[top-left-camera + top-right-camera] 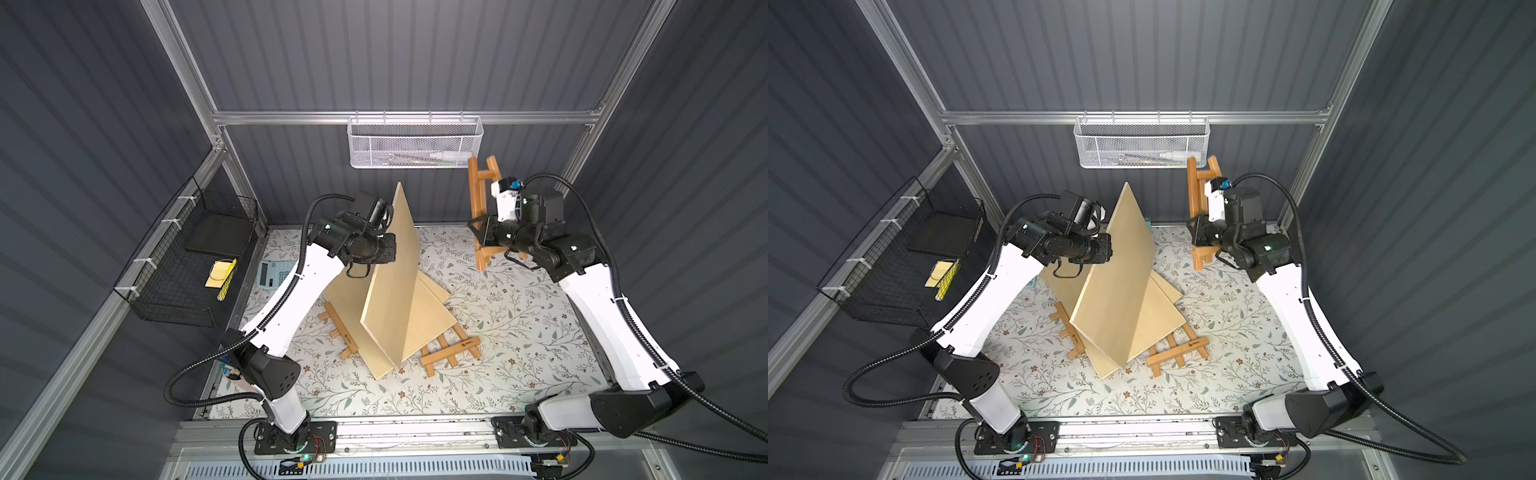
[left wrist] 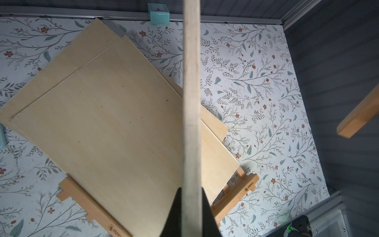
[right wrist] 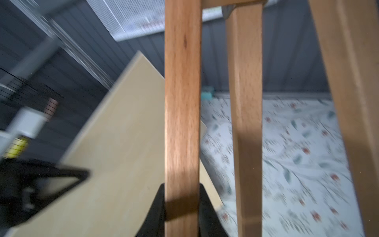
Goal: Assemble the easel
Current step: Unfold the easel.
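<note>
The raised board [image 1: 397, 281] takes up the middle next to the easel, so the robot's right gripper should swing the easel away from the board and stand it on clear tabletop [image 1: 514, 298].
My right gripper [image 1: 478, 230] [image 1: 1196, 232] [image 3: 182, 188] is shut on one leg of a brown wooden easel [image 1: 478, 195] [image 1: 1194, 195] [image 3: 182, 102], which it holds upright above the table's back right. My left gripper [image 1: 390, 222] [image 1: 1100, 226] [image 2: 191, 190] is shut on the edge of a pale wooden board [image 1: 395, 282] [image 1: 1121, 282] [image 2: 191, 82], raised on edge and tilted over the middle. Two more boards [image 1: 428, 316] [image 2: 102, 123] lie flat below it. They partly cover two flat easels [image 1: 451, 353] [image 1: 340, 328] [image 2: 244, 188].
A white mesh basket [image 1: 415, 145] hangs on the back rail just above the held easel. A black wire basket [image 1: 187, 266] with yellow notes hangs at the left. A calculator [image 1: 270, 274] lies near the left edge, and a teal box [image 2: 158, 12] sits at the back wall.
</note>
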